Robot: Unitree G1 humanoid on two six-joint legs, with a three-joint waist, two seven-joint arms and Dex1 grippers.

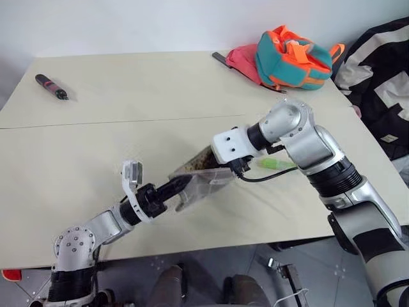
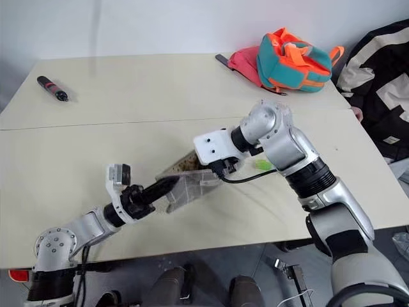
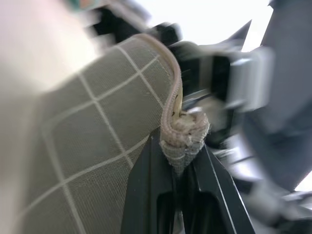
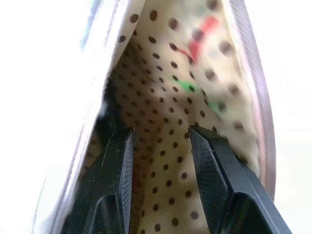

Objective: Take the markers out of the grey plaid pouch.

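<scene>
The pouch is tilted, and my right gripper's fingers are on both sides of only dotted lining [image 4: 163,168]. I should therefore level the pouch's opening [image 1: 199,161] with my left gripper while my right gripper reaches deeper.
The grey plaid pouch [image 1: 206,180] hangs tilted just above the table's front half, its mouth turned up toward my right arm. My left gripper [image 3: 180,146] is shut on the pouch's lower corner, with the bunched fabric and zip end pinched between the black fingers [image 1: 181,186]. My right gripper [image 4: 158,134] reaches into the pouch's mouth and stands open, with only the tan dotted lining [image 4: 161,97] between its fingers. Blurred red and green marks show deeper inside; I cannot tell what they are. One lime-green marker [image 1: 276,164] lies on the table beside my right arm.
A dark pen-like tool [image 1: 51,86] lies at the table's far left. A teal-and-orange backpack [image 1: 294,57] and a pink bag [image 1: 243,61] sit at the far right edge. A person in a black-and-white jacket [image 1: 383,83] is off the table's right side.
</scene>
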